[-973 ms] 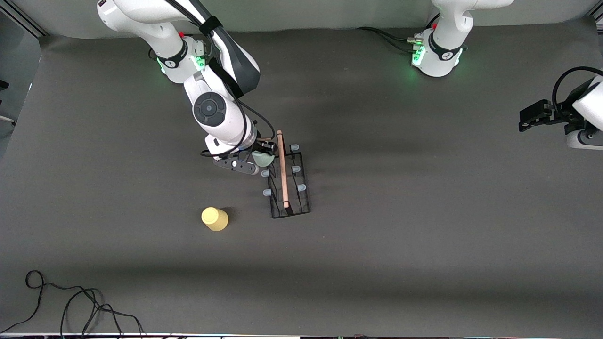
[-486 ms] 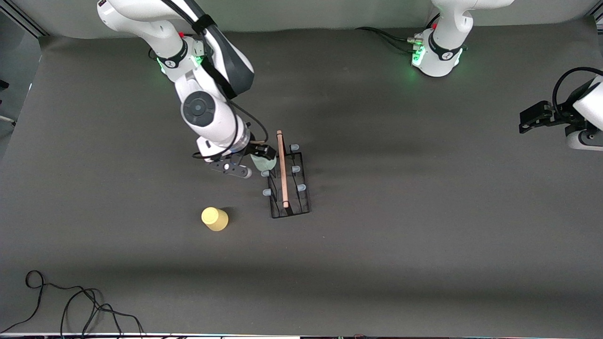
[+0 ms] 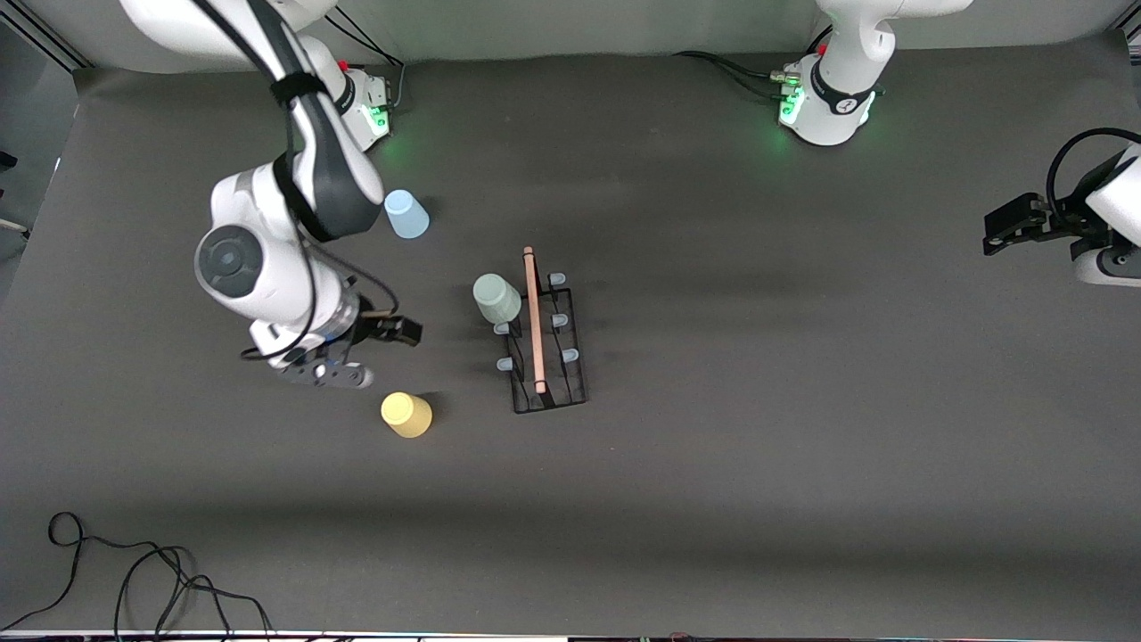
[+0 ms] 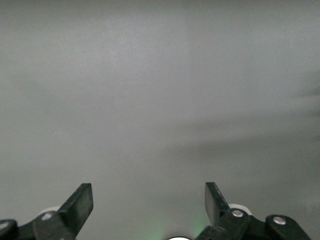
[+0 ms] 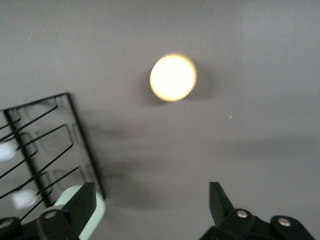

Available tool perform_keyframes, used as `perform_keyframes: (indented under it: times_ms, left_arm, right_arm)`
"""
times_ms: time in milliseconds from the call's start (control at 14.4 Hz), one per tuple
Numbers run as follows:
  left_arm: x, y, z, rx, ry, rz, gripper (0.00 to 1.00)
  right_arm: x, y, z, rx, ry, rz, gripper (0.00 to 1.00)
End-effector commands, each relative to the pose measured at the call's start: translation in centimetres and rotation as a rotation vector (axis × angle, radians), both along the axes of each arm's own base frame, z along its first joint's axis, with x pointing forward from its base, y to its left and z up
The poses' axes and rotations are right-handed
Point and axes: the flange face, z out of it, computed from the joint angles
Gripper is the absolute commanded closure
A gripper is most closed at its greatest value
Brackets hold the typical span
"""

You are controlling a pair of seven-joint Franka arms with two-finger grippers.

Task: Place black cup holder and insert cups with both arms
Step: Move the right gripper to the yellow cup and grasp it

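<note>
I expect the yellow cup (image 3: 406,414) to slide over a free peg of the cup holder and stay upside down when I lower it, since the mint green cup (image 3: 497,299) sits over its own peg.
The black cup holder (image 3: 545,343) stands mid-table with its wooden rod handle (image 3: 533,321) on top. The mint green cup (image 3: 496,298) sits upside down on one of its prongs, on the side toward the right arm's end. The yellow cup (image 3: 406,415) stands upside down on the table, nearer the camera. The light blue cup (image 3: 406,214) stands upside down near the right arm's base. My right gripper (image 3: 343,358) is open and empty, above the table beside the yellow cup. Its wrist view shows the yellow cup (image 5: 173,77), the holder (image 5: 45,150) and the mint cup (image 5: 82,212). My left gripper (image 3: 1025,221) waits, open and empty.
The grey mat (image 3: 758,446) covers the table. A black cable (image 3: 134,571) lies at the corner nearest the camera at the right arm's end. The left wrist view shows only bare mat (image 4: 160,100).
My right gripper let go of the mint cup on the holder's prong. It moved away toward the right arm's end, to beside the yellow cup. The blue cup came into view.
</note>
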Motion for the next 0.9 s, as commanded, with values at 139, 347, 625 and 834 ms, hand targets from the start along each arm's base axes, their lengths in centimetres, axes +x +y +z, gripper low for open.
perform_keyframes:
  times_ms: [139,347,625,834]
  left_arm:
    - [-0.1,-0.4,0.6,0.004,-0.011,-0.019,0.0]
    - [0.1,-0.5,0.3,0.003,-0.01,-0.007,0.0]
    - [0.2,-0.6,0.0,0.005,-0.007,-0.012,0.0]
    - [0.1,-0.7,0.1,0.005,-0.008,-0.013,0.0]
  right_arm:
    - [4.0,-2.7,-6.3,0.011,-0.099,0.002,0.0]
    - [5.2,-2.3,-10.0,0.023,-0.151,-0.014,0.0]
    - [5.6,-1.6,-12.4,0.029,-0.141,-0.027,0.0]
    - [6.1,-0.6,-14.1,0.037,-0.158,-0.031,0.0]
